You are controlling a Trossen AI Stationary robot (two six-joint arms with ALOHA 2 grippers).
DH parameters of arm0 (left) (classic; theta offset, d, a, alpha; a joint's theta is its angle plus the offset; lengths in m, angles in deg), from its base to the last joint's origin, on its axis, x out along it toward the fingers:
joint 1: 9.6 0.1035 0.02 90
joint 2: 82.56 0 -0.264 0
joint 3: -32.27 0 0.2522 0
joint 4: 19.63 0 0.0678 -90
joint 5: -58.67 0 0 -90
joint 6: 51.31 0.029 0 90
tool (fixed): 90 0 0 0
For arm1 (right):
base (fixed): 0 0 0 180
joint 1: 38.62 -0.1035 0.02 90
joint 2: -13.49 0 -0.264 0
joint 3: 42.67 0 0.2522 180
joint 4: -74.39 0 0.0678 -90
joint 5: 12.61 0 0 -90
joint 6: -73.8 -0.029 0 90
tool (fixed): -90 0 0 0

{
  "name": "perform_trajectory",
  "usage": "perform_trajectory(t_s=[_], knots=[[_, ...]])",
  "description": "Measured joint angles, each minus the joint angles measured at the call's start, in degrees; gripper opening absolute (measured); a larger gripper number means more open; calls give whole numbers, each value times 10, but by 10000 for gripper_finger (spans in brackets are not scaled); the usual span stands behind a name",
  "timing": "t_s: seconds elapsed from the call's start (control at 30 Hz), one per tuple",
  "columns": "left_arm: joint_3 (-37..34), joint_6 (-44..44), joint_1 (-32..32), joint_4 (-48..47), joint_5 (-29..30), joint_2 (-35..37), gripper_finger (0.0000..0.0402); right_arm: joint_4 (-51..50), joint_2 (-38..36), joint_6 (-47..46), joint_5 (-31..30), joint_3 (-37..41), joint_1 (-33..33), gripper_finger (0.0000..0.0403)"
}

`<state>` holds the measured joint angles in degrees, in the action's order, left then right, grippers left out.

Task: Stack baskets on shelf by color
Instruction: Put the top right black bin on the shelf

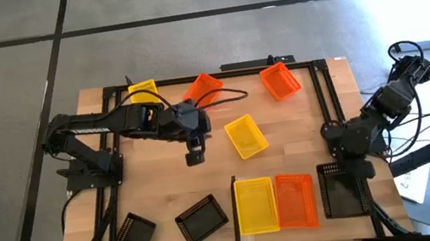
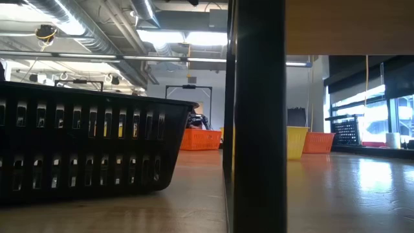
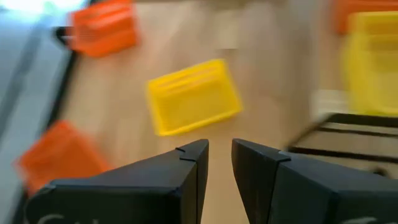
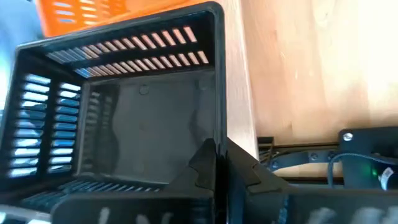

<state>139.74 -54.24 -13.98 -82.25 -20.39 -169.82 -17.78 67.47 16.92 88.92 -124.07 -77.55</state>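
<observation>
I should have my left gripper wait while my right gripper straightens the black basket [image 1: 342, 195] beside the orange basket, as it sits crooked to the shelf's edge.
The shelf [image 1: 326, 222] lies at the table's near edge with a dark upright end piece [image 1: 235, 211] and holds a yellow basket [image 1: 255, 206] and an orange basket [image 1: 295, 200]. My right gripper [image 4: 216, 163] is shut on a black basket [image 4: 124, 124]. My left gripper [image 1: 194, 152] hovers mid-table, narrowly open and holding nothing, its fingers [image 3: 217, 155] pointing toward a loose yellow basket [image 3: 193, 96], which lies on the table [image 1: 245, 135]. Other loose baskets: yellow [image 1: 142, 91], two orange [image 1: 203, 88] [image 1: 280, 81], two black [image 1: 202, 219] [image 1: 134, 238]. My right gripper pinches the black basket's side wall at its rim [image 4: 217, 118], apparently with one finger inside the basket and one outside. The fingers come from above. The basket is held upright just above the shelf beside the orange basket [image 4: 93, 12].
A dark metal frame [image 1: 327, 95] runs around the work area on the table. In the low view a black basket [image 2: 84, 149] and the shelf's upright [image 2: 259, 116] fill the foreground. Bare wood lies between the loose yellow basket and the shelf.
</observation>
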Motion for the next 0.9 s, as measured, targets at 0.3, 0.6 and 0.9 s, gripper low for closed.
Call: perform_trajectory(t_s=[0.3,0.6,0.9], knots=[[0,-15,0,1,-79,0,54,24,16,-6,-24,35,-24,2],[0,-15,0,1,-79,0,44,28,33,-40,-19,35,-47,5],[0,-12,0,1,-79,0,44,28,41,-43,-4,35,-49,26]])
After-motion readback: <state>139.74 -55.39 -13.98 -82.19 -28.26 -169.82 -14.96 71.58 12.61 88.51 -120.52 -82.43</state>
